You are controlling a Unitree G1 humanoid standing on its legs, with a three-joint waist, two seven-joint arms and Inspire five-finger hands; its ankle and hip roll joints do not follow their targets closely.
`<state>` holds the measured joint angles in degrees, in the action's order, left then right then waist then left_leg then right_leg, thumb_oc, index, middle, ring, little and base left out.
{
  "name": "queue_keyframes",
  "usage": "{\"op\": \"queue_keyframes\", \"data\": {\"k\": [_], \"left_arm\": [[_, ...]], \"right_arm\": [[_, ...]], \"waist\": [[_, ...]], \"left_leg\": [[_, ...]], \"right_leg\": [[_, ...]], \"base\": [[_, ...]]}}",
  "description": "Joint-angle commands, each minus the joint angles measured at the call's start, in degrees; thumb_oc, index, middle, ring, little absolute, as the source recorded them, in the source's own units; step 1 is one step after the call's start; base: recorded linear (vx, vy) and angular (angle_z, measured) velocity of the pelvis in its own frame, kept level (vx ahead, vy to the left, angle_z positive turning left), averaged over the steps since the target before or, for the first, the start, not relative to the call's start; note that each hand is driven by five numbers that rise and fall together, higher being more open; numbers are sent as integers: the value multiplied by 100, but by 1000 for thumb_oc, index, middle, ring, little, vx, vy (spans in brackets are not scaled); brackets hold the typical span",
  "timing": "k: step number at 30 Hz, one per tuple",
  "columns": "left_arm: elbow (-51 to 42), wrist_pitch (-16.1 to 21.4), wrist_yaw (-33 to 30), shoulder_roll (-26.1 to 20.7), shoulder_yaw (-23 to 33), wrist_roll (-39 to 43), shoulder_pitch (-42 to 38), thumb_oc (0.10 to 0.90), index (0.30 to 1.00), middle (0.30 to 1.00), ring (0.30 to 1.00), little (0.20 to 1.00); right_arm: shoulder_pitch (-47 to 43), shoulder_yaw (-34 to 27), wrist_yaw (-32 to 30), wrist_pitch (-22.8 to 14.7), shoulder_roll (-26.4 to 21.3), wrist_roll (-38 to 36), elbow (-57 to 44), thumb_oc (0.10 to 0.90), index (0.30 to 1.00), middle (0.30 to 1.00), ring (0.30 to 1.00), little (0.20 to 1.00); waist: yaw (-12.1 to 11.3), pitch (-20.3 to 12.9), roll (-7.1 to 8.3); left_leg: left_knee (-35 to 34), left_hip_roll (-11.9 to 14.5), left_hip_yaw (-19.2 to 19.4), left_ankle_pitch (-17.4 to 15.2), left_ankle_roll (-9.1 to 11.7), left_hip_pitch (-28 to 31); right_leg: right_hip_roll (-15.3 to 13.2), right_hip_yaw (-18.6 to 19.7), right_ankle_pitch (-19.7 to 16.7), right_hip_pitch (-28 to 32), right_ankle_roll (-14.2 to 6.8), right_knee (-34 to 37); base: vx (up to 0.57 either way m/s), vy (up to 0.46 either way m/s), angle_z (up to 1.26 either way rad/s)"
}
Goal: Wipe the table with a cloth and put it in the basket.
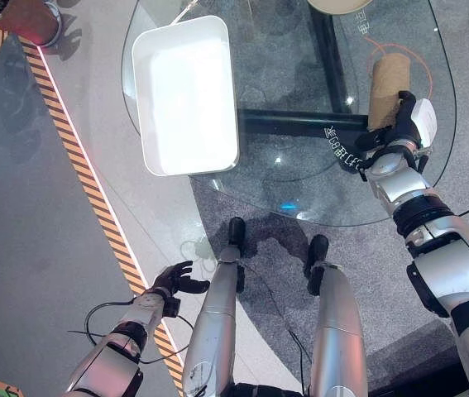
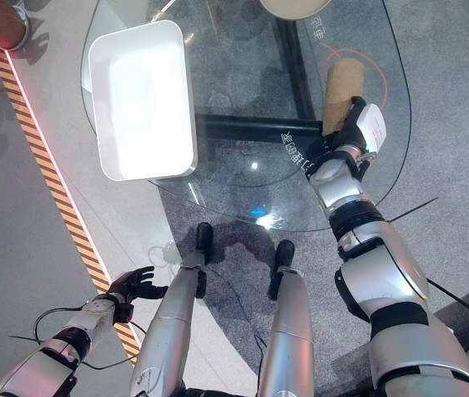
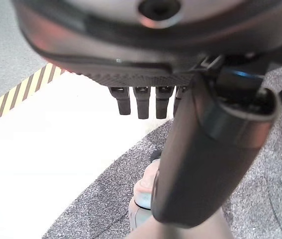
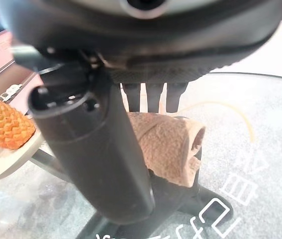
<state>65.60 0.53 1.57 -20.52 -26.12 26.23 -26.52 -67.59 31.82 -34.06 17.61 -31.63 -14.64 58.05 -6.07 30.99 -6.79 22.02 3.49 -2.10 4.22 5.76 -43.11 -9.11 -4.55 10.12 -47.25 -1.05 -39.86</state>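
Note:
I expect the cloth (image 1: 390,84) to bend and partly unroll when I carry it, because the brown cloth's rolled end gapes open with a loose edge (image 4: 195,152).
A brown cloth (image 1: 387,83), rolled into a tube, lies on the right side of the round glass table (image 1: 300,182). My right hand (image 1: 404,128) is at the cloth's near end. In the right wrist view its fingers (image 4: 150,97) come down at the cloth (image 4: 170,144) and the thumb (image 4: 101,149) stands beside it. The white rectangular basket (image 1: 184,91) stands empty on the table's left part, well apart from the cloth. My left hand (image 1: 172,281) hangs low by my side above the floor, open, with nothing in it.
A pale plate (image 4: 1,159) with a pineapple-like thing (image 4: 4,124) sits at the table's far edge beyond the cloth. The table's dark base (image 1: 300,124) shows through the glass. A yellow-black striped line (image 1: 77,149) runs across the floor on the left.

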Motion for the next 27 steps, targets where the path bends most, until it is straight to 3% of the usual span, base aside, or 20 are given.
{"op": "queue_keyframes", "data": {"k": [1, 6, 7, 13, 27], "left_arm": [[94, 5, -118, 41, -2, 151, 297, 800, 900, 900, 900, 900], [91, -29, -96, 18, 15, 140, 259, 800, 900, 900, 900, 900], [88, -17, -96, 25, 14, 136, 269, 800, 900, 900, 900, 900], [90, -33, -65, -12, -7, 142, 244, 800, 900, 900, 900, 900], [110, -33, -50, -37, -2, 138, 187, 800, 900, 900, 900, 900]], "right_arm": [[-550, 343, -183, -88, -302, 261, 127, 800, 900, 900, 900, 900], [-556, 394, -73, 72, -298, 393, 156, 800, 900, 900, 900, 900], [-552, 411, 4, 120, -308, 463, 175, 100, 300, 300, 300, 200], [-545, 526, 218, 354, -333, 419, 317, 100, 300, 300, 300, 200], [-515, 458, 222, 232, -337, 347, 459, 100, 300, 300, 300, 200]], "waist": [[-16, -119, -207], [-23, -119, -193], [-26, -119, -195], [-31, -119, -193], [-12, -119, -177]], "left_leg": [[530, -159, 238, -448, -421, -57], [532, -150, 244, -446, -427, -62], [524, -151, 242, -444, -427, -60], [496, -139, 255, -427, -433, -89], [506, -147, 274, -439, -453, -101]], "right_leg": [[-108, -276, -532, 65, 8, 481], [-119, -292, -544, 62, -2, 484], [-122, -296, -546, 64, -5, 487], [-127, -306, -573, 32, -12, 520], [-113, -315, -603, 18, -26, 538]], "base": [[0, 0, 0], [0, 0, 0], [0, 0, 0], [0, 0, 0], [0, 0, 0]]}}
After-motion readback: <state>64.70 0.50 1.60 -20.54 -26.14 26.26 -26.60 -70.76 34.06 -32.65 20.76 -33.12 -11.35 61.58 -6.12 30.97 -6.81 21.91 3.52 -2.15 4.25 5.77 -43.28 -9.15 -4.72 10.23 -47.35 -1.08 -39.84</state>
